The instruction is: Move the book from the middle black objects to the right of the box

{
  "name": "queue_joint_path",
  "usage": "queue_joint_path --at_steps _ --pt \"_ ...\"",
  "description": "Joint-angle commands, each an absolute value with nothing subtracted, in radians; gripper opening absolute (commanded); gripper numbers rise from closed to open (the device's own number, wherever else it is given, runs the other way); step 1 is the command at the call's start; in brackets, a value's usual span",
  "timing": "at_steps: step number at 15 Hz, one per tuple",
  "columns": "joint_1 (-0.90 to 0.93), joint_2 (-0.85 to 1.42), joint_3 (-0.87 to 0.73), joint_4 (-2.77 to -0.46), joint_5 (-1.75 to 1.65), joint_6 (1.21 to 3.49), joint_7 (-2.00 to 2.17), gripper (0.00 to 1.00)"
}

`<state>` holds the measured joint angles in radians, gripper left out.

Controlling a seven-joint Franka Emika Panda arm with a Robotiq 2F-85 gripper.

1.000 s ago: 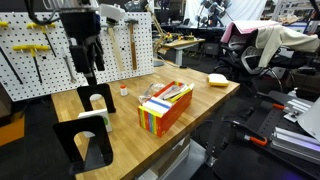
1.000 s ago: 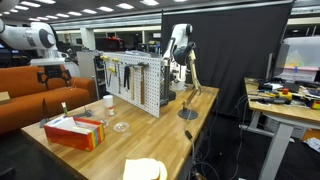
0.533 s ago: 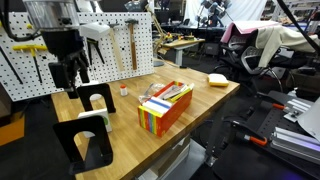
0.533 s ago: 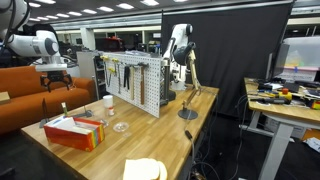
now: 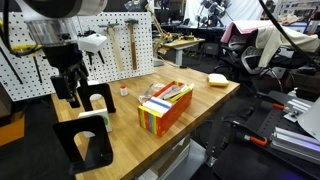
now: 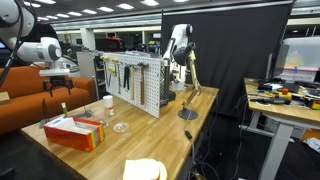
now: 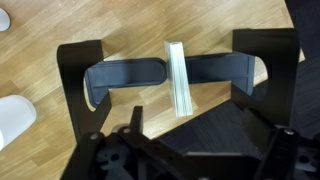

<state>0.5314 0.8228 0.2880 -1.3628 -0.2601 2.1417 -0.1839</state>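
Observation:
My gripper will lift the book (image 5: pixel 94 121) straight up freely and leave the black uprights standing, because open gaps (image 7: pixel 213 93) are between the book and the uprights.
The book (image 5: pixel 92 114) is thin and pale and stands on edge between the black bookend-like objects (image 5: pixel 86 146) on the wooden table. In the wrist view the book (image 7: pixel 178 78) shows edge-on, between a black object on the left (image 7: pixel 84 76) and one on the right (image 7: pixel 266 58). My gripper (image 5: pixel 68 92) hangs just above and behind the book, open and empty; it also shows in an exterior view (image 6: pixel 62 86). In the wrist view my gripper (image 7: pixel 190 150) is dark at the bottom edge. The colourful box (image 5: pixel 165 108) stands beside the black objects and shows in both exterior views (image 6: pixel 76 131).
A pegboard with tools (image 5: pixel 125 40) stands along the table's back edge. A yellow sponge (image 5: pixel 218 79) lies at the far corner. A white cup (image 6: pixel 108 100) and a clear lid (image 6: pixel 120 126) sit near the box. An orange sofa (image 6: pixel 25 95) is behind the table.
My gripper has moved sideways and down from above the table's back to just over the black objects and the book. Nothing on the table has moved.

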Motion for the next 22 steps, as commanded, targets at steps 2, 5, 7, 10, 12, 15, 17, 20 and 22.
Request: queue_joint_path --at_steps 2,5,7,10,12,15,17,20,22 --pt "0.546 0.878 0.27 -1.278 -0.26 2.094 -0.219 1.0" --pt "0.543 0.9 0.272 -1.272 -0.255 2.099 -0.225 1.0" --pt "0.541 0.905 0.272 -1.284 -0.255 2.099 -0.229 1.0" --pt "0.535 0.914 0.272 -1.295 -0.256 2.092 -0.241 1.0" --pt "0.534 0.919 0.271 -1.297 -0.255 2.084 -0.246 1.0" --pt "0.533 0.94 0.27 -1.295 -0.252 2.085 -0.245 1.0" --pt "0.529 0.96 0.27 -1.29 -0.247 2.086 -0.246 1.0" --pt "0.522 0.984 0.262 -1.279 -0.246 2.088 -0.242 0.66" --pt "0.517 0.989 0.256 -1.274 -0.249 2.087 -0.241 0.53"
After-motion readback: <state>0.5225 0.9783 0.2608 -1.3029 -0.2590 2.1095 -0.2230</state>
